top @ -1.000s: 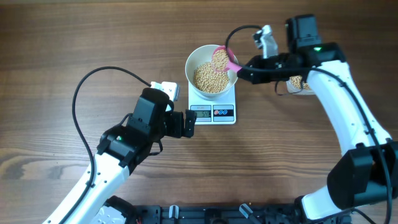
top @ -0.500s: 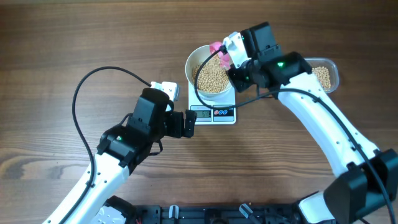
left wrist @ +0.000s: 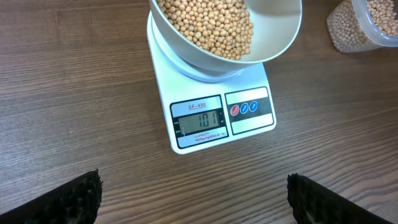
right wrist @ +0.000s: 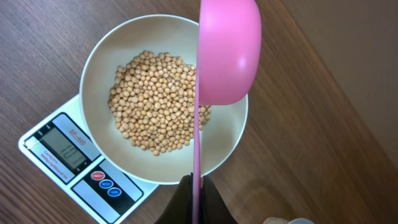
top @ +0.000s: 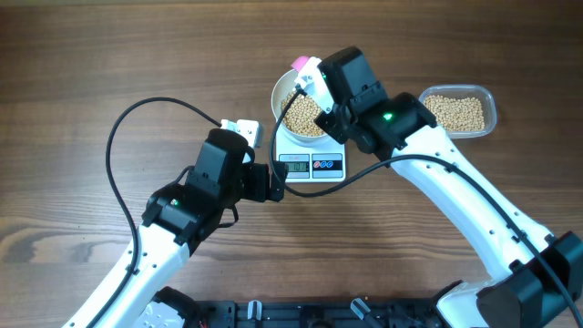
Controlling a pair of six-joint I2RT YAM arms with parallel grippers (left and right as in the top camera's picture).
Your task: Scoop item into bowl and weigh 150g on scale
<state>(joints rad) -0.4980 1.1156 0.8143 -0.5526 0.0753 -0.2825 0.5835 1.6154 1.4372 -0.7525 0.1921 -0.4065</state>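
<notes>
Next, I scoop more beans from the clear tub (top: 457,112) with my right gripper, because the scale's display (left wrist: 200,121) shows less than 150g and the pink scoop over the bowl is empty.
The white bowl (right wrist: 227,146) sits on the white scale (left wrist: 205,87) and holds a heap of tan beans (right wrist: 158,102). The scale's display (left wrist: 198,120) reads 101. My right gripper (right wrist: 197,185) is shut on the thin handle of a pink scoop (right wrist: 229,50). The scoop is rolled on its side above the bowl's rim, its smooth back facing the camera, and no beans show in it. In the overhead view the right gripper (top: 311,87) hangs over the bowl (top: 290,117). My left gripper (left wrist: 196,199) is open and empty, low over the table just in front of the scale.
A clear plastic tub (top: 458,111) of more beans stands to the right of the scale, also seen as the tub (left wrist: 360,25) in the left wrist view. A black cable (top: 137,128) loops over the wood table left of my left arm.
The right arm has shifted a little to the left over the bowl. The scoop has rolled over and its beans have gone into the bowl. The left arm has stayed still.
</notes>
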